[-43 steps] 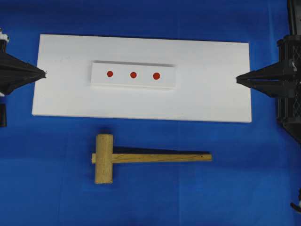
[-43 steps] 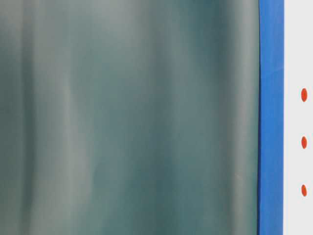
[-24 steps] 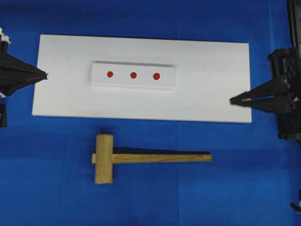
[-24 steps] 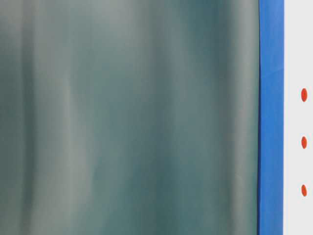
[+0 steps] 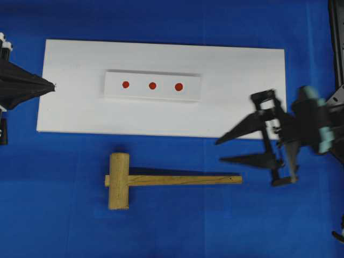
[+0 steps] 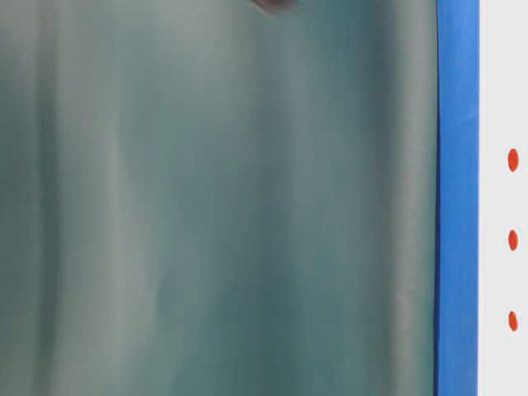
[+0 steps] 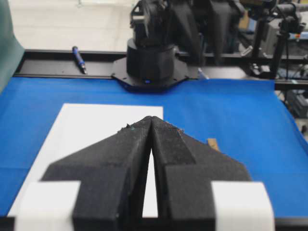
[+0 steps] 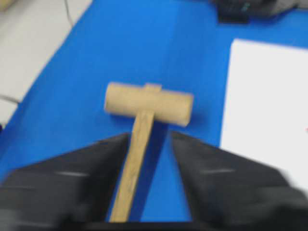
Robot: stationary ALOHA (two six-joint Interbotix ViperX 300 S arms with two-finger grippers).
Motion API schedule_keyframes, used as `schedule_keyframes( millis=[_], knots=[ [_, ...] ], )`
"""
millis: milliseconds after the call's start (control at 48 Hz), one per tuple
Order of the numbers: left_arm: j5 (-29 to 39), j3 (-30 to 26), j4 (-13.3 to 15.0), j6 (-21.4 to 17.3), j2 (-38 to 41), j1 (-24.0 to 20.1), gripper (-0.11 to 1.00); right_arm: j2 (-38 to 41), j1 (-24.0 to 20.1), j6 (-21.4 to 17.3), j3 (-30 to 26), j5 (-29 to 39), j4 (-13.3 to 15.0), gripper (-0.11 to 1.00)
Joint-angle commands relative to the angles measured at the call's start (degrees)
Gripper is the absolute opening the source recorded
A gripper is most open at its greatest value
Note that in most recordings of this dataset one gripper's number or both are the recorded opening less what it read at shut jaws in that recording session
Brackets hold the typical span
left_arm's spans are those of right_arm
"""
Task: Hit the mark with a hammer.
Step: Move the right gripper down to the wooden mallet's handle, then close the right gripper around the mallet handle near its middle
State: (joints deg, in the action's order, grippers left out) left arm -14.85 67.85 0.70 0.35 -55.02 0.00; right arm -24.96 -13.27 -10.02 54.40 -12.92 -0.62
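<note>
The right gripper's open fingers are still above and short of the hammer's handle (image 8: 131,163), so the gripper should keep going down toward the handle's middle (image 5: 180,180) until both fingers are on either side of it, and then close.
The hammer (image 5: 119,181), a tan wooden mallet, lies on the blue cloth in front of the white board (image 5: 242,75), head to the left and handle (image 5: 183,180) pointing right. Three red marks (image 5: 152,85) sit in a row on a raised white strip. My right gripper (image 5: 219,151) is open and hovers just off the handle's free end. In the right wrist view the hammer's handle (image 8: 134,163) shows between the spread fingers of that gripper (image 8: 150,134), untouched. My left gripper (image 5: 52,85) is shut and empty at the board's left edge; the left wrist view shows this gripper (image 7: 151,118) closed over the board.
Blue cloth (image 5: 54,215) covers the table around the board. A blurred grey-green surface (image 6: 214,206) fills most of the table-level view, with the red marks (image 6: 513,240) at its right edge. The far arm's black base (image 7: 149,57) and a blue pen (image 7: 79,58) lie beyond the cloth.
My right gripper has swung from the board's right edge down and left toward the handle's end, and its fingers have spread apart. The left gripper and the hammer have not moved.
</note>
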Motion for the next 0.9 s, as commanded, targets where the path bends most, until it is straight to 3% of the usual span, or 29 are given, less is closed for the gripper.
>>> schedule_keyframes(
  millis=[0,83,146,459,750,875],
  knots=[
    [-0.4,-0.8,0.2,0.1,0.5,0.2,0.0,4.0,-0.6,-0.1,-3.2,-0.5,-0.5,0.55],
    [-0.4,-0.7,0.2,0.1,0.4,0.2,0.0,8.6,-0.6,-0.1,-4.7,-0.7,-2.5,0.79],
    [-0.4,-0.8,0.2,0.1,0.4,0.2,0.0,12.1,-0.6,-0.1,-5.8,-1.5,-3.9,0.87],
    [-0.4,-0.3,0.2,0.1,0.4,-0.5,0.0,28.6,-2.6,-0.1,-11.9,-9.9,-9.1,0.83],
    [-0.4,-0.1,0.2,0.1,0.5,-0.6,0.0,38.9,-4.0,-0.1,-16.9,-10.5,-13.5,0.83],
    [-0.4,0.2,0.2,0.1,0.5,-0.7,0.0,41.7,-4.3,0.0,-17.8,-10.5,-14.1,0.83]
  ],
)
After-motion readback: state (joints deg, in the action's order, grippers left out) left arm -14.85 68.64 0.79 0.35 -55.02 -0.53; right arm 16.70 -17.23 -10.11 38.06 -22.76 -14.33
